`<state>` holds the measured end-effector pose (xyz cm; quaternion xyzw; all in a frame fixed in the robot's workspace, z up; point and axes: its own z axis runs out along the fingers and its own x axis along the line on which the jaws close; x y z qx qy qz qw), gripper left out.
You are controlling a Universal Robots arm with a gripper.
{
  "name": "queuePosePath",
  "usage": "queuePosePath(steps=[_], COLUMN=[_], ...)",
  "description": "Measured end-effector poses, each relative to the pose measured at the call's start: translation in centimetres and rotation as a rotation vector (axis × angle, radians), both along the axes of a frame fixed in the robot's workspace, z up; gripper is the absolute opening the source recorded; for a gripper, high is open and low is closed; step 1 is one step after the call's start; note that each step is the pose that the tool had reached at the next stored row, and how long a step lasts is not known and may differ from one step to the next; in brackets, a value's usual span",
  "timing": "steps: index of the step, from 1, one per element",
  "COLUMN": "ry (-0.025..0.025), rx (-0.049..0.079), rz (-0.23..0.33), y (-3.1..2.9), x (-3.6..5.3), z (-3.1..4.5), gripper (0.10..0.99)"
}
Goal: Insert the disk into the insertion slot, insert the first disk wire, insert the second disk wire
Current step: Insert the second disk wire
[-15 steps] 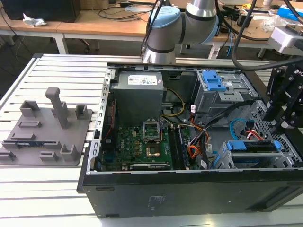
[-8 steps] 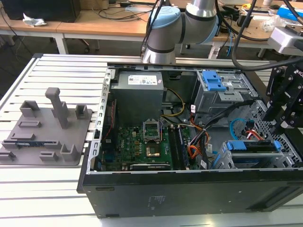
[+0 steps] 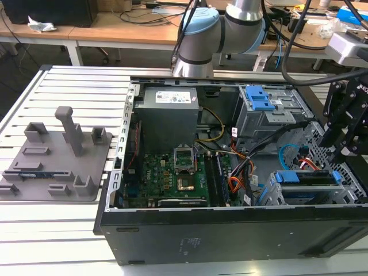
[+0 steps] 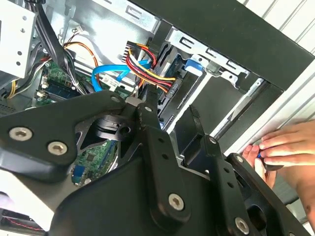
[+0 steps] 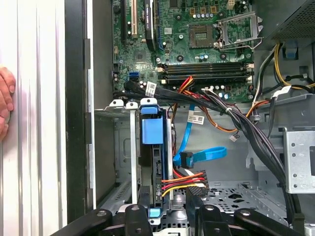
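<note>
I expect the blue data wire to bow into a wider loop when I lower the plug, because it folds back slack [image 5: 211, 154] to the dark plug [image 5: 186, 160].
The disk [image 3: 306, 177], in its bright blue carrier, sits inside the insertion slot [image 3: 269, 194] at the case's corner on the exterior view's right. In the first wrist view the disk [image 5: 152, 147] stands edge-on between the slot walls [image 5: 123, 162]. A blue data wire [image 5: 202, 155] and a red, yellow and black power wire bundle [image 5: 189, 179] both reach the disk's edge. My gripper [image 5: 167, 209] hovers right over that end, open, its fingers [image 4: 147, 115] apart and just short of the power plug [image 4: 160, 84]. Nothing is held between them.
A larger grey cage with a blue latch [image 3: 259, 99] stands behind the slot. Black cable bundles [image 5: 246, 128] cross beside the motherboard [image 3: 172, 178]. A person's hand [image 4: 288, 147] is well out from the case's outer edge. A grey fixture block [image 3: 54, 152] lies on the table at the exterior view's left.
</note>
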<state>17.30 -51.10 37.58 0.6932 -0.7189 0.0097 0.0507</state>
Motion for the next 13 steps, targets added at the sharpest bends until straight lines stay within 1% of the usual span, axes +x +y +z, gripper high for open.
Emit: queuePosePath(steps=[1, 2, 3, 4, 5, 6, 7, 8, 9, 10, 11, 12, 13], ry=[0.0, 0.0, 0.0, -0.0001, -0.0001, -0.0003, -0.0015, -0.0106, -0.0183, -0.0273, -0.0447, -0.0569, -0.0735], rx=[-0.001, -0.003, -0.022, -0.033, -0.053, -0.067, -0.077, -0.088, -0.091, -0.092, -0.092, -0.093, -0.093], rz=[0.0, 0.0, 0.0, 0.0, 0.0, 0.0, 0.0, 0.0, -0.001, -0.001, -0.002, -0.002, -0.003], y=[0.02, 0.3, 1.65, 2.8, 3.67, 3.79, 3.86, 3.88, 3.88, 3.88, 3.88, 3.88, 3.88], x=[0.0, 0.0, 0.0, 0.0, -0.01, -0.13, -0.27, -0.67, -1.01, -1.22, -1.57, -1.81, -2.18], z=[0.0, 0.0, 0.0, 0.0, -0.01, -0.01, -0.03, -0.05, -0.07, -0.08, -0.1, -0.12, -0.15], gripper=[0.424, 0.424, 0.424, 0.424, 0.424, 0.424, 0.424, 0.424, 0.424, 0.424, 0.424, 0.424, 0.424])
